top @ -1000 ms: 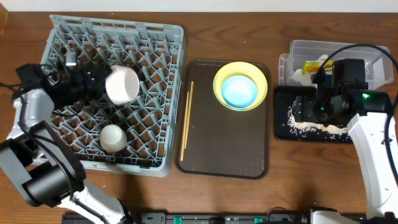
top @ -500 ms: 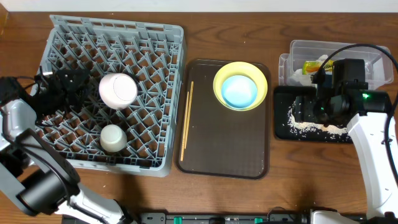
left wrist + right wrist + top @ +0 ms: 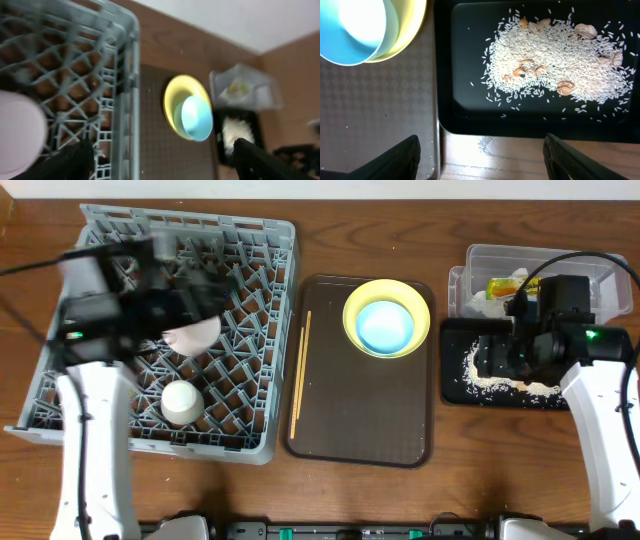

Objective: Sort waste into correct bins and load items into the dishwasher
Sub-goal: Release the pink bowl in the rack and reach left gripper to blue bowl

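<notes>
The light blue bowl (image 3: 384,327) is empty and its rim is clear above the yellow plate, so my left gripper should keep going toward the bowl's rim (image 3: 390,352) and close there.
The grey dishwasher rack (image 3: 255,330) fills the left of the table. In it lie a white bowl (image 3: 200,333), partly under my left arm, and a small white cup (image 3: 180,402). My left gripper (image 3: 215,285) hovers open and blurred above the rack, holding nothing; the left wrist view shows the gripper (image 3: 162,167), the bowl (image 3: 20,137) and the rack (image 3: 125,75). A yellow plate (image 3: 420,305) bears the light blue bowl (image 3: 385,325), and chopsticks (image 3: 300,375) lie beside them. My right gripper (image 3: 495,358) stands open over the black tray bin (image 3: 455,395) of rice scraps (image 3: 555,55).
Plate, blue bowl and chopsticks rest on a dark brown serving tray (image 3: 365,415) in the middle. The clear tub (image 3: 560,260) at the back right holds the yellow-green wrapper (image 3: 500,287). In the right wrist view my gripper (image 3: 480,160) hangs over bare table by the black tray's (image 3: 470,115) edge.
My left gripper has opened and let go of the white bowl, which now lies in the rack. The left arm has swung up and to the right. The right arm has hardly moved.
</notes>
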`<action>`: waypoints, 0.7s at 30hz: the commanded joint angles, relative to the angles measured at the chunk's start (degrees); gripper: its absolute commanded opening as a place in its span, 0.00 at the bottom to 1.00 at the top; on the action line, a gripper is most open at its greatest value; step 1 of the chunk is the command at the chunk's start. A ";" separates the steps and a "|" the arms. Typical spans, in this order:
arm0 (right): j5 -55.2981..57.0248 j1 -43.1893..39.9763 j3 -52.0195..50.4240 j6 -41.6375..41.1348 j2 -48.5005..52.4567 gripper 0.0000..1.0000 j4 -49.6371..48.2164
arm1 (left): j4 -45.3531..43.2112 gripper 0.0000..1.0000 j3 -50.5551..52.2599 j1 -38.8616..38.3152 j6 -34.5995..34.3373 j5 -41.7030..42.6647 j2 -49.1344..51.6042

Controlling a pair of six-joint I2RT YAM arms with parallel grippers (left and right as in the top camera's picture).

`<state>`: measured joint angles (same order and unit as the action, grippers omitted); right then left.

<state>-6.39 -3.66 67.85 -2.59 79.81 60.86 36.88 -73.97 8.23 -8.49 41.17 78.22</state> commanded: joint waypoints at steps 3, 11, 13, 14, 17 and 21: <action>0.57 -1.05 1.14 -0.81 -0.44 0.77 0.28 | 0.15 0.89 -5.77 -17.20 0.74 -20.61 2.21; 7.91 -1.31 1.14 -5.97 -0.44 0.79 2.71 | -4.85 0.90 -12.50 -35.52 4.28 -30.73 15.15; 10.73 -1.49 1.16 -7.63 -0.44 0.80 3.52 | -6.97 0.91 -12.50 -37.79 4.42 -30.73 17.84; 11.13 -1.62 1.14 -7.93 -0.44 0.82 3.78 | -8.31 0.91 -12.50 -39.15 4.42 -30.73 19.61; 11.04 -1.92 1.14 -7.93 -0.44 0.82 3.96 | -11.52 0.91 -12.50 -42.51 4.42 -30.71 24.46; 10.84 -1.90 1.14 -7.91 -0.44 0.84 3.98 | -16.44 0.95 -12.50 -46.64 4.44 -30.73 31.69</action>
<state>2.85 -4.91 67.88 -8.99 79.81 64.79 22.92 -85.65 -35.97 -5.02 11.60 105.86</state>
